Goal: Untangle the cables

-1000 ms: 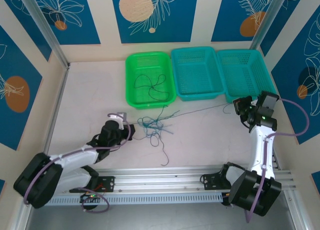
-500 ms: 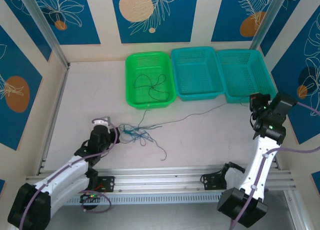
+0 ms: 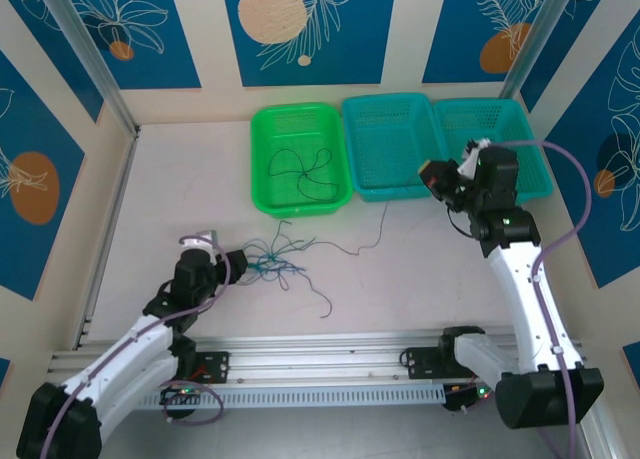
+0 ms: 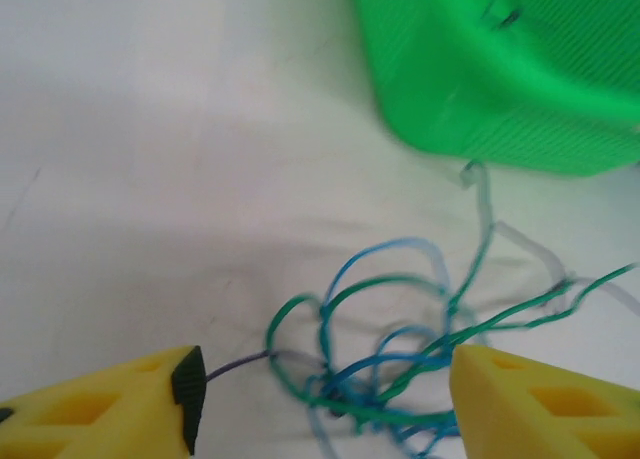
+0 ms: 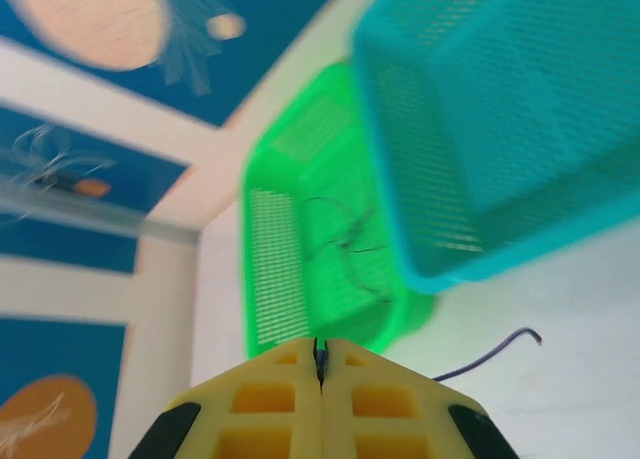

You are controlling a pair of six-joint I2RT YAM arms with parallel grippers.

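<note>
The robot's right gripper has the purple cable by the teal basket, away from the green basket (image 3: 300,159), so the left gripper should grab the trailing length (image 3: 380,233) and bring it to the green basket.
The cables lie as a tangle (image 3: 280,264) of green, teal-blue and purple strands on the white table in front of the green basket (image 3: 262,164). My left gripper (image 3: 232,262) sits just left of it, open; in the left wrist view the tangle (image 4: 390,359) lies between its yellow fingers (image 4: 120,404), and a purple strand (image 4: 240,364) runs to the left pad. My right gripper (image 3: 432,174) hovers by the middle teal basket (image 3: 395,184), shut on a thin purple cable (image 5: 490,354) that trails slack (image 3: 365,244) toward the tangle.
A dark cable (image 3: 305,169) lies curled inside the green basket. Two teal baskets stand to its right, the far one (image 3: 530,144) partly behind my right arm. Walls enclose the table at the back and on both sides; an aluminium rail (image 3: 320,354) runs along the near edge.
My left gripper has opened and let go of the tangle. My right arm swung left and back toward the middle teal basket with the purple cable, which now hangs slack.
</note>
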